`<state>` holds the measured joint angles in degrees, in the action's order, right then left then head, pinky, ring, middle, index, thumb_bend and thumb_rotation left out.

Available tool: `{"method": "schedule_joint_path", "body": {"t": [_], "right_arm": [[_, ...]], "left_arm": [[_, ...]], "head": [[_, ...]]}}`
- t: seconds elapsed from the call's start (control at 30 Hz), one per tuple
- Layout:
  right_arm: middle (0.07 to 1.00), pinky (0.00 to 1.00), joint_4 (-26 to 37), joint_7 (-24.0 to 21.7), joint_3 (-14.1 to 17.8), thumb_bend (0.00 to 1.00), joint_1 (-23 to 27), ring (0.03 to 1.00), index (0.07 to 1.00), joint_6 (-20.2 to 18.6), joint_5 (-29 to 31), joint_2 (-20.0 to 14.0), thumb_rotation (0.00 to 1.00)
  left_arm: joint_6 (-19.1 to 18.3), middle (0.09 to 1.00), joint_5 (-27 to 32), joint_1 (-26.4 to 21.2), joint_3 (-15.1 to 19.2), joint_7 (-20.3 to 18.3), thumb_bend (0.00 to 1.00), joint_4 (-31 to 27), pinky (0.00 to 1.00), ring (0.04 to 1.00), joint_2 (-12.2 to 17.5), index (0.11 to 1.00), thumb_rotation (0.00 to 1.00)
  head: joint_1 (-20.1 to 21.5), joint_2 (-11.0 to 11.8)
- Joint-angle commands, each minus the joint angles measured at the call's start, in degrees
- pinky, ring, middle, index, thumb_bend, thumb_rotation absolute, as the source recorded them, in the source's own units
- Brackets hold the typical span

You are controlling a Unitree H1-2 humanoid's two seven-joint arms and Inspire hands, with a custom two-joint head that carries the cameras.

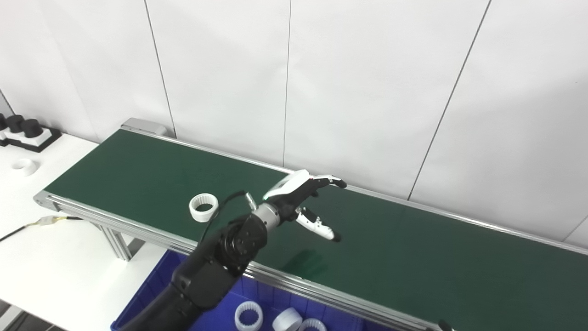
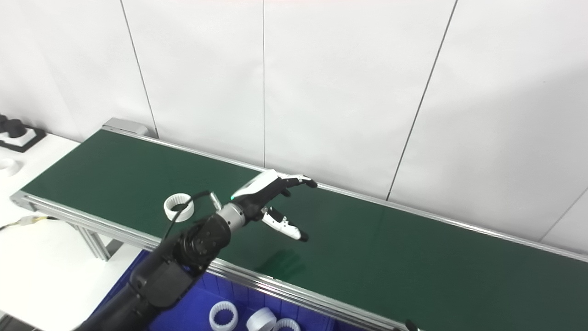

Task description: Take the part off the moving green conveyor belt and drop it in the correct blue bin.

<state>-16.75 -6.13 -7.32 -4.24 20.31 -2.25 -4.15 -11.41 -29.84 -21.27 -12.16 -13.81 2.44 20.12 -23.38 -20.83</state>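
Note:
White rings [image 1: 287, 320] already clutter the blue bin. The round white toothed ring [image 1: 204, 207] should therefore tumble across and come to rest over another ring when I drop it.
A white toothed ring part [image 1: 203, 207] lies on the green conveyor belt [image 1: 413, 248] near its front edge, left of centre. My left hand [image 1: 305, 197] hovers above the belt to the right of the ring, apart from it, open and empty with fingers and thumb spread. A blue bin [image 1: 156, 285] stands below the belt's front edge and holds several white ring parts [image 1: 248, 316]. A dark tip [image 1: 443, 325] shows at the bottom edge right of centre; my right hand itself is out of view.
A white table [image 1: 46, 248] stands at the left with a white ring [image 1: 24, 166] and a stand of black cylinders [image 1: 25, 131]. A cable with a connector [image 1: 46, 221] runs by the belt's left end. White wall panels stand behind the belt.

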Motion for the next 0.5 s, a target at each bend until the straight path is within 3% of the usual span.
{"method": "schedule_joint_path", "body": {"t": [0.0,0.1,0.23,0.47], "right_arm": [[0.840,0.71,1.8,0.1,0.0,0.32,0.7,0.791,0.927,2.9,-0.2,0.5,0.90],[0.840,0.71,2.0,0.0,-0.1,0.33,0.5,0.789,0.926,2.8,0.2,0.6,0.90],[0.845,0.72,2.5,0.0,-0.1,0.34,0.3,0.795,0.929,2.4,-0.2,0.6,0.90],[0.843,0.71,2.2,0.0,-0.2,0.35,0.4,0.793,0.929,2.9,-0.4,0.7,0.90]], "left_arm": [[-0.5,0.900,-2.3,-3.1,-0.6,-0.4,0.85,-1.2,0.84,0.903,1.9,0.818,0.13],[0.6,0.881,-4.1,-4.0,-1.6,-1.0,0.84,0.5,0.84,0.897,3.9,0.813,0.12],[1.8,0.873,-6.5,-4.9,-3.5,-1.6,0.86,2.8,0.74,0.866,6.3,0.812,0.15],[0.6,0.894,-8.8,-6.8,-6.1,-6.0,0.89,5.0,0.83,0.907,9.4,0.824,0.09]], "head": [[0.1,-0.1],[0.4,-0.1],[0.4,-0.3],[0.5,-0.3]]}}
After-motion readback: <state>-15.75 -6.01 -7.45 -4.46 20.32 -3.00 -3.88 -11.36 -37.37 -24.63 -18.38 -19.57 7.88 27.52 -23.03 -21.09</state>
